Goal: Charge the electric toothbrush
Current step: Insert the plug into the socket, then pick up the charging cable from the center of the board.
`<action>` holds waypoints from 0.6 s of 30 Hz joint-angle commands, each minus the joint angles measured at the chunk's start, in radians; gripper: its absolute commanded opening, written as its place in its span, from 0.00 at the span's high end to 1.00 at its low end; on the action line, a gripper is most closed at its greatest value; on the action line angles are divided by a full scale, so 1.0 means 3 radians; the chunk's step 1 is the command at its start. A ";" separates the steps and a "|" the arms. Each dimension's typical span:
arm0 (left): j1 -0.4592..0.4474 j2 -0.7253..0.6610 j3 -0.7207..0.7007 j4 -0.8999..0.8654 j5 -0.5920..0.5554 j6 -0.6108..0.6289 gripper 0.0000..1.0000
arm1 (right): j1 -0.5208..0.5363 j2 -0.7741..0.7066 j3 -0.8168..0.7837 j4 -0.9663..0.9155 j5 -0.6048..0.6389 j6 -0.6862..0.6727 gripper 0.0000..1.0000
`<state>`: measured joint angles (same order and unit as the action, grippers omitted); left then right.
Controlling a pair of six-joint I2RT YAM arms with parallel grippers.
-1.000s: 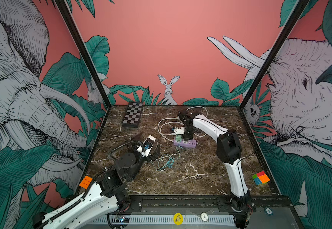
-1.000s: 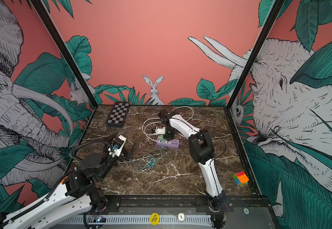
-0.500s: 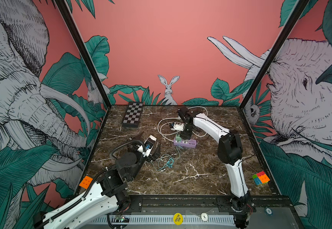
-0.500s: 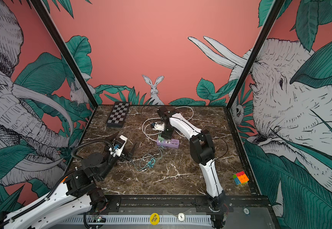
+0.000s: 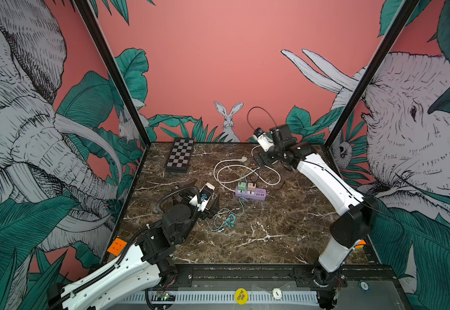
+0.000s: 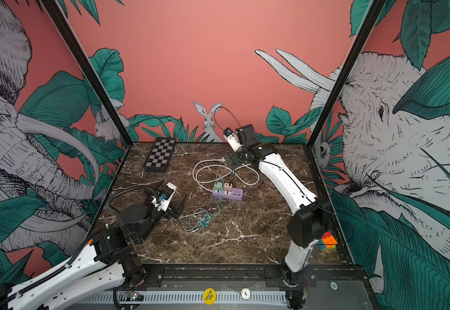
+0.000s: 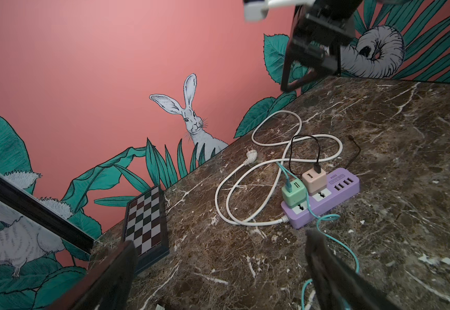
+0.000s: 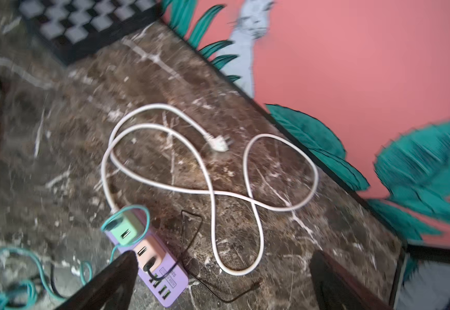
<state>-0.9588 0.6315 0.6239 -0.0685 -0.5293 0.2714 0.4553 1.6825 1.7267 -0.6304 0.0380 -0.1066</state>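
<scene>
The black cable's loose end (image 8: 256, 285) is away from the white cord. My right gripper should keep going toward that end with its fingers open until they are on either side of its connector (image 7: 351, 138).
The electric toothbrush is partly in view at the left edge of my right wrist camera's picture. A purple power strip (image 5: 250, 193) (image 7: 323, 198) lies mid-table with a green adapter (image 5: 242, 185) and a pink adapter (image 5: 251, 185) plugged in. From the pink adapter a thin black cable runs to a loose end (image 5: 283, 183) (image 8: 256, 285) on the marble. My right gripper (image 5: 262, 161) (image 8: 223, 257) hovers open and empty behind the strip, near the back wall. My left gripper (image 5: 198, 193) (image 7: 219, 244) rests open and empty left of the strip.
The strip's white cord (image 5: 229, 171) loops behind it, its plug (image 5: 244, 159) lying unplugged. A teal cable (image 5: 227, 220) is bundled in front. A checkerboard (image 5: 179, 155) sits at the back left and a colour cube (image 6: 327, 241) at the front right.
My right gripper has opened, risen and drawn back from the power strip toward the back wall. The white plug still lies free where it was. The left arm has moved slightly to the right.
</scene>
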 commanded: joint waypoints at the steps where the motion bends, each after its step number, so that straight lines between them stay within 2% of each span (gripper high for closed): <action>1: 0.0039 0.0053 0.0249 -0.0246 -0.0065 -0.0386 0.01 | -0.0233 -0.0175 -0.0365 0.0314 0.0308 0.1344 0.01; 3: 0.0046 0.0149 0.0453 -0.0527 -0.0120 -0.0711 0.01 | -0.0348 -0.0240 -0.0634 0.0301 0.0286 0.1702 0.01; 6: 0.0207 0.0348 0.0782 -0.1136 -0.0109 -0.1485 0.01 | -0.0508 -0.0383 -0.0893 0.0165 0.0123 0.2254 0.01; 9: 0.0497 0.0514 0.1023 -0.1890 -0.0143 -0.2409 0.01 | -0.0664 -0.0313 -0.0979 -0.0026 -0.0223 0.2385 0.01; 11: 0.0728 0.0578 0.1078 -0.2329 -0.0068 -0.2969 0.01 | -0.0706 -0.0296 -0.1088 -0.0045 -0.0270 0.2441 0.01; 12: 0.0830 0.0611 0.1072 -0.2429 0.0036 -0.3092 0.01 | -0.0712 -0.0196 -0.1147 -0.0016 -0.0255 0.2457 0.01; 14: 0.1262 0.0738 0.1031 -0.2589 0.0366 -0.3250 0.01 | -0.0730 -0.0114 -0.1275 0.0032 -0.0207 0.2616 0.01; 18: 0.2145 0.1106 0.0899 -0.2721 0.1197 -0.3246 0.01 | -0.0744 0.0027 -0.1351 0.0054 -0.0128 0.2840 0.06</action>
<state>-0.4282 0.9100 0.9264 -0.7467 -0.3565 -0.5922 0.2352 1.6749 1.3399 -0.6220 -0.0074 0.6594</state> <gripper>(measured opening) 0.993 0.941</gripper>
